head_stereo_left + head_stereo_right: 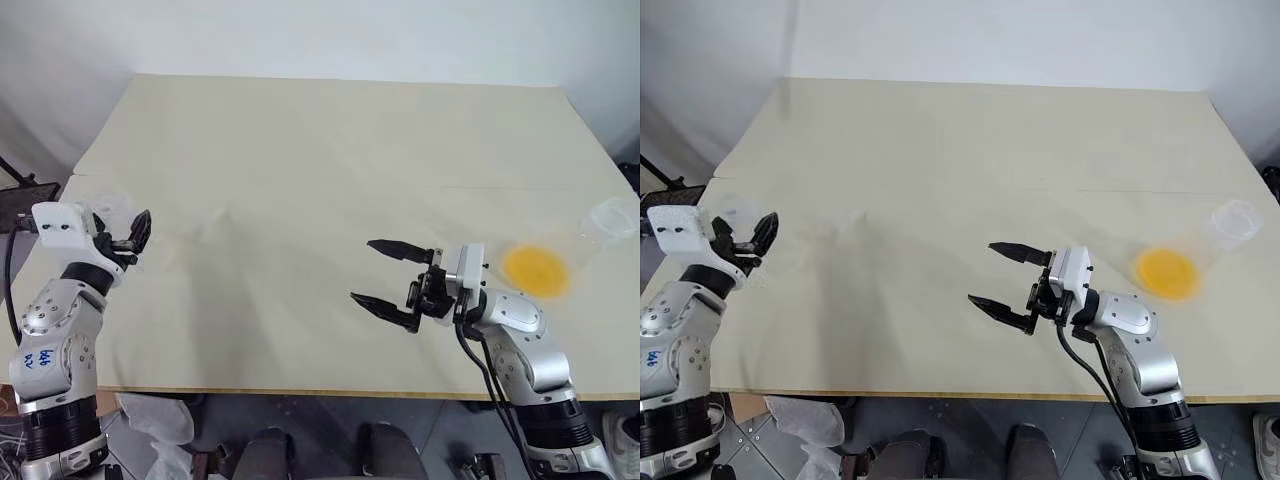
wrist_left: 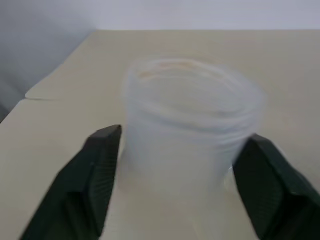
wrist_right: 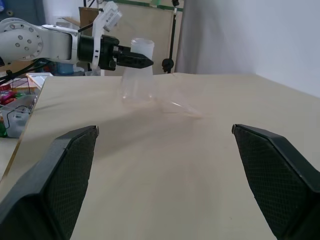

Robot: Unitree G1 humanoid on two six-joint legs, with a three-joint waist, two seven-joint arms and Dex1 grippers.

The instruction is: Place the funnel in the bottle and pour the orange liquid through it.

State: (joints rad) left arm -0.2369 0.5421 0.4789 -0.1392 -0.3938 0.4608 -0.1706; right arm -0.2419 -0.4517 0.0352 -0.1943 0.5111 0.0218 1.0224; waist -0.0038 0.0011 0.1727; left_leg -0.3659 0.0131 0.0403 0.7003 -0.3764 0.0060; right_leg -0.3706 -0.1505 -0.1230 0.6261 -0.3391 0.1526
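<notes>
I expect the larger clear flask [image 1: 607, 222] to drain almost empty in a thinning stream when I pour, because only a low orange pool [image 1: 537, 271] covers the bottom of the flask.
The bottle [image 2: 190, 100], a small clear conical flask, stands upright near the table's left edge. My left gripper [image 1: 140, 232] is shut on its neck, one black finger against each side. The funnel [image 3: 175, 107], clear and colourless, lies on its side on the table just right of the bottle. The orange liquid [image 1: 537, 268] pools in a larger clear flask [image 1: 610, 218] at the far right. My right gripper [image 1: 362, 271] hovers over the middle front of the table, pointing left, open and empty, with the orange flask behind its wrist.
The beige table [image 1: 330, 140] stretches back to a pale wall. Its left edge [image 1: 60, 200] runs close beside the bottle. The front edge [image 1: 300, 390] lies just below my right arm.
</notes>
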